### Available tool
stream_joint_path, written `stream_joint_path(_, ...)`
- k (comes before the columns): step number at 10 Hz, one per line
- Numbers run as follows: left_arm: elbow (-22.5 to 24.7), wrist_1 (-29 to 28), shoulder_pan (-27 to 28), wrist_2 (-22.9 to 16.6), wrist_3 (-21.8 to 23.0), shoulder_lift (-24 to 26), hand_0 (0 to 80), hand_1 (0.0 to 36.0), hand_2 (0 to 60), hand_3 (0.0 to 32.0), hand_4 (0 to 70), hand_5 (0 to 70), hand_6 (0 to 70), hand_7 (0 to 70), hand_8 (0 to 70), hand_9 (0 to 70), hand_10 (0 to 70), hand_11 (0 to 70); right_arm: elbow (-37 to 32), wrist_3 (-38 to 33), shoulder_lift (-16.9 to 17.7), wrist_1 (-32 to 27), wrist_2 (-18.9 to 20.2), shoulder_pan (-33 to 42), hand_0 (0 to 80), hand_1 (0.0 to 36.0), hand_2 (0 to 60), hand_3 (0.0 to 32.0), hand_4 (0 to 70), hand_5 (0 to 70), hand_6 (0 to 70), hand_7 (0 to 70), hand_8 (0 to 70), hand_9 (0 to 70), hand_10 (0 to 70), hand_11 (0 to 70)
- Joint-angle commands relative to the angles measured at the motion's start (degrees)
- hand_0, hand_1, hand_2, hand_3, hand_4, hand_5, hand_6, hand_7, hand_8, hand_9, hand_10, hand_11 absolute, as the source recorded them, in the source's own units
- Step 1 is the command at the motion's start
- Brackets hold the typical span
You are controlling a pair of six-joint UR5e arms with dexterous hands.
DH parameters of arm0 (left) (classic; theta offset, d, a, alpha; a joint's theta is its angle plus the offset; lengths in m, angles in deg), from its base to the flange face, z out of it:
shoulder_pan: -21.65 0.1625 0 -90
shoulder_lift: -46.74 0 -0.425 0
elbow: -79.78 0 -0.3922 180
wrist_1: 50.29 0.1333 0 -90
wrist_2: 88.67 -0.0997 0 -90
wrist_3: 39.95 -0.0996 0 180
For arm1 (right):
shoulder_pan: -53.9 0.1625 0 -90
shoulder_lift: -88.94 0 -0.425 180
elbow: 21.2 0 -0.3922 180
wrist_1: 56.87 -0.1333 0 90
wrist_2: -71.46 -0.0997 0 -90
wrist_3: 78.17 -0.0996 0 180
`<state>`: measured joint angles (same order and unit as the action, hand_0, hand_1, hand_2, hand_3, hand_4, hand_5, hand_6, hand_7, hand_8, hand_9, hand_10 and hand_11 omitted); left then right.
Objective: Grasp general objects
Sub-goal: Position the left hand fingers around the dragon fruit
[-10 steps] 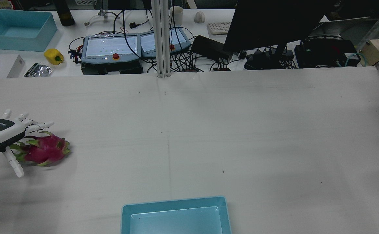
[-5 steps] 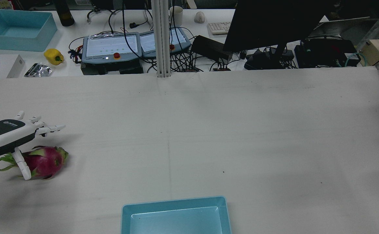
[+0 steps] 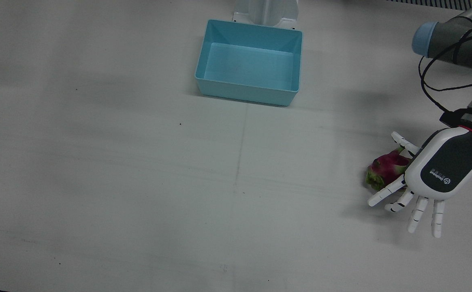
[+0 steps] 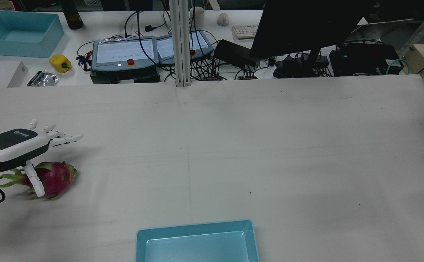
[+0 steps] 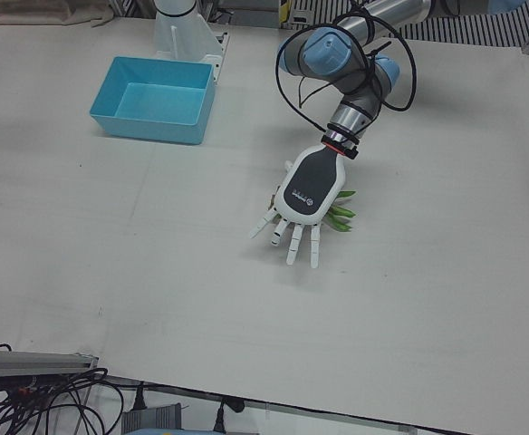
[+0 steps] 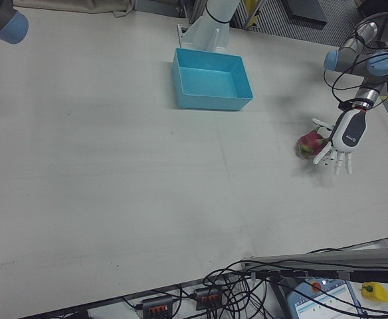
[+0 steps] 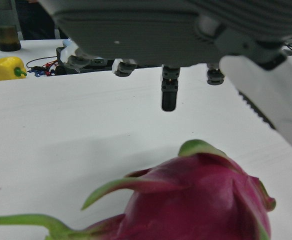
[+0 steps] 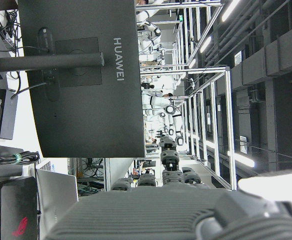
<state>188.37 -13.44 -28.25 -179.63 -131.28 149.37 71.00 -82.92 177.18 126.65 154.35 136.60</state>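
The green stem curves out from the dragon fruit's end, so it will stay curved when the robot lifts and carries the fruit.
A pink dragon fruit with green scales lies on the white table at the robot's left side. It also shows in the rear view, the right-front view and, close up, the left hand view. My left hand hovers just above it, palm down, fingers spread and straight, holding nothing. The thumb hangs beside the fruit. In the left-front view the left hand hides most of the fruit. My right hand shows only in its own view and, just the fingertips, at the right edge of the rear view, raised off the table, fingers extended.
A light blue bin stands mid-table near the robot's side; it also shows in the rear view. Beyond the far edge are a yellow pepper, another blue bin, teach pendants, cables and a monitor.
The left hand has risen a little and shifted right with its fingers spread. The dragon fruit, blurred and moving under the palm before, now rests still on the table slightly nearer the robot.
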Motion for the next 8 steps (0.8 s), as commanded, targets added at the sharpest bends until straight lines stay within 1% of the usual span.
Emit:
stream_joint_path(1,-0.7,-1.4,0.3,0.3,-0.9,-1.3,37.1,0.0,0.0,32.0,0.0,0.0,0.0,54.5,0.0,9.5,0.0,0.0,0.0,0.0,0.0,-0.1,0.0,0.0,0.0,0.0,0.0,0.0,0.0,0.0,0.0,0.0,0.0,0.0,0.0,0.0)
stream_joint_path(2,-0.7,-2.0,0.5,0.5,-1.0,-1.9,37.2,0.0,0.0,32.0,0.0,0.0,0.0,55.9,0.0,9.7,0.0,0.0,0.0,0.0,0.0,0.0,0.0,0.0,0.0,0.0,0.0,0.0,0.0,0.0,0.0,0.0,0.0,0.0,0.0,0.0)
stream_joint_path(3,-0.7,-2.8,1.1,1.2,-1.0,-2.9,37.0,0.0,0.0,32.0,0.0,0.0,0.0,58.8,0.0,10.3,0.0,0.0,0.0,0.0,0.0,-0.1,0.0,0.0,0.0,0.0,0.0,0.0,0.0,0.0,0.0,0.0,0.0,0.0,0.0,0.0)
stream_joint_path(4,-0.7,-3.6,1.2,1.7,-1.0,-3.7,37.1,0.0,0.0,32.0,0.0,0.0,0.0,55.1,0.0,9.6,0.0,0.0,0.0,0.0,0.0,-0.1,0.0,0.0,0.0,0.0,0.0,0.0,0.0,0.0,0.0,0.0,0.0,0.0,0.0,0.0)
stream_joint_path(6,-1.0,-3.6,1.9,2.6,-1.6,-3.7,36.7,0.0,0.0,32.0,0.0,0.0,0.0,70.0,0.0,12.9,0.0,0.0,0.0,0.0,0.0,-0.1,0.0,0.0,0.0,0.0,0.0,0.0,0.0,0.0,0.0,0.0,0.0,0.0,0.0,0.0)
stream_joint_path(7,-2.0,-4.0,2.5,3.8,-3.3,-3.7,36.4,0.0,0.0,32.0,0.0,0.0,0.0,70.0,0.0,12.6,0.0,0.0,0.0,0.0,0.0,-0.1,0.0,0.0,0.0,0.0,0.0,0.0,0.0,0.0,0.0,0.0,0.0,0.0,0.0,0.0)
stream_joint_path(8,-2.1,-4.2,2.6,3.9,-3.4,-3.7,35.9,0.0,0.0,32.0,0.0,0.0,0.0,62.1,0.0,11.0,0.0,0.0,0.0,0.0,0.0,-0.1,0.0,0.0,0.0,0.0,0.0,0.0,0.0,0.0,0.0,0.0,0.0,0.0,0.0,0.0)
